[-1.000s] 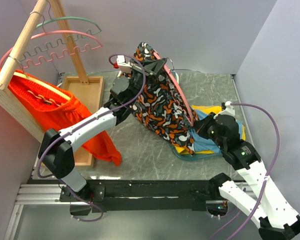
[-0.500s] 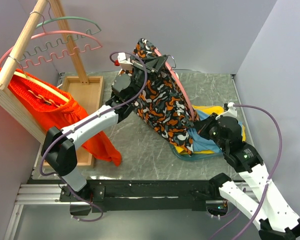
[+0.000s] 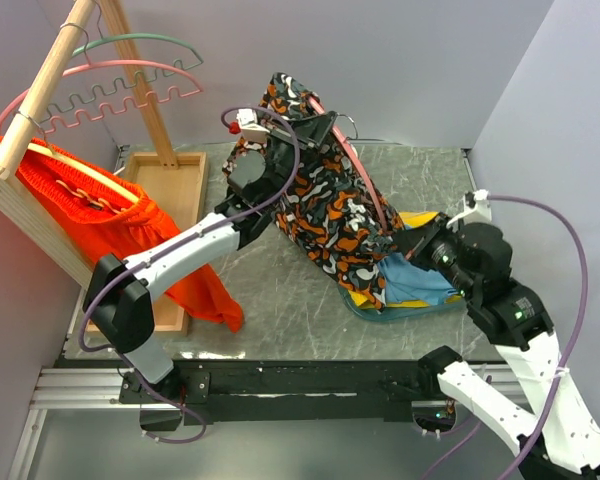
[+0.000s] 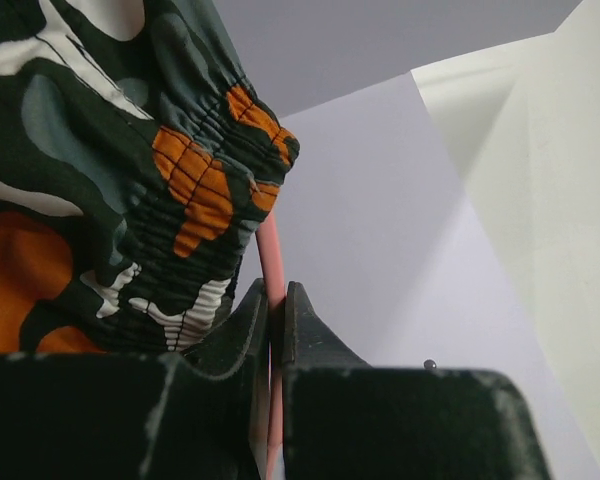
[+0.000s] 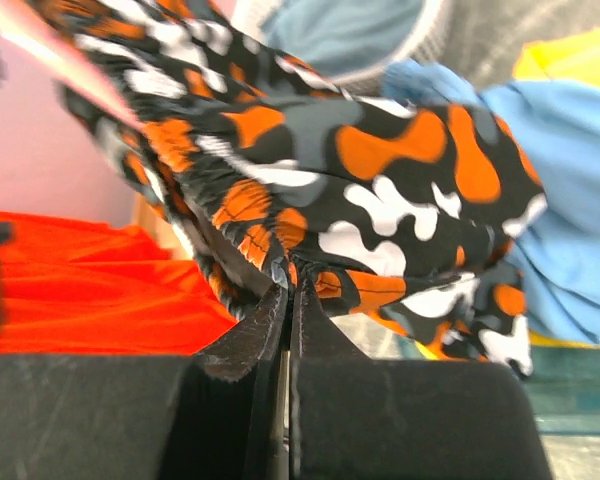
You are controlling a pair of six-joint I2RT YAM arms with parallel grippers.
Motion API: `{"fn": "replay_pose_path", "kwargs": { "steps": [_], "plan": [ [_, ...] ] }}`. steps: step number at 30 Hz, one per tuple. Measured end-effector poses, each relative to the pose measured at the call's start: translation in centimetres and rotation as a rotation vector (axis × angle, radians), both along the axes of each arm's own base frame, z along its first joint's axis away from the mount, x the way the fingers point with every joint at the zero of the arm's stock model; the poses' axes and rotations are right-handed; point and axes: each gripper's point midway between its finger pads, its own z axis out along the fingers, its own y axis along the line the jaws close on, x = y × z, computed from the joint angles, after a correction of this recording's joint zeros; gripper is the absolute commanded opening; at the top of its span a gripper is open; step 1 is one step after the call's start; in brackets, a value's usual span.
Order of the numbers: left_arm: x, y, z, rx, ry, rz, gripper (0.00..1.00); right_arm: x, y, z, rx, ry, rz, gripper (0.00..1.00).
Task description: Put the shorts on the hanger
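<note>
The shorts' waistband (image 5: 248, 222) is the only thing in my right gripper, beside the pink hanger's end (image 3: 382, 222), so I should open that gripper and grip the waistband and the hanger's end together.
The shorts (image 3: 325, 205), black with orange, white and grey blobs, hang stretched from the raised pink hanger (image 3: 355, 175) down to the table's right side. My left gripper (image 3: 300, 132) is shut on the hanger's pink bar (image 4: 271, 270), held high at the back centre; the elastic waistband (image 4: 195, 190) bunches just left of its fingers. My right gripper (image 3: 412, 246) is shut on the other end of the waistband of the shorts (image 5: 310, 210), low at the right. The hanger's wire hook (image 3: 346, 122) sticks out behind the top.
A wooden rack (image 3: 50, 75) at the left carries a green hanger (image 3: 145, 40), another pink hanger (image 3: 120, 85) and a bright orange garment (image 3: 110, 220). A wooden tray (image 3: 175, 175) lies beneath. Light blue and yellow clothes (image 3: 420, 280) lie under the shorts.
My right gripper has pulled its edge of the shorts to the right and up, stretching the fabric. My left gripper has held the hanger at the same height.
</note>
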Motion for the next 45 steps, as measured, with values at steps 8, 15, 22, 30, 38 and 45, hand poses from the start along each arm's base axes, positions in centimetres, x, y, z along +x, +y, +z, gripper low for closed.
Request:
{"fn": "replay_pose_path", "kwargs": {
  "steps": [8, 15, 22, 30, 38, 45],
  "plan": [
    [-1.0, -0.1, -1.1, 0.036, 0.039, 0.108, 0.01, 1.8, 1.9, 5.3, 0.026, -0.027, 0.057, 0.00],
    [-2.5, -0.2, -1.6, 0.055, 0.127, 0.146, 0.01, 3.4, 2.7, 5.9, -0.007, -0.001, 0.067, 0.00],
    [-4.0, 0.0, -2.0, 0.052, 0.240, 0.137, 0.01, 2.8, 2.5, 9.2, -0.032, -0.093, 0.103, 0.43],
    [-4.5, 0.9, 2.1, 0.034, 0.301, 0.112, 0.01, -1.1, 1.4, 14.1, -0.124, -0.345, 0.221, 0.63],
    [-4.3, 2.6, 4.3, 0.017, 0.337, 0.108, 0.01, -5.6, 0.6, 14.5, -0.236, -0.519, 0.349, 0.67],
    [-4.2, 2.9, 4.1, 0.032, 0.360, 0.095, 0.01, -5.5, 1.0, 11.2, -0.348, -0.483, 0.430, 0.73]
  ]
}}
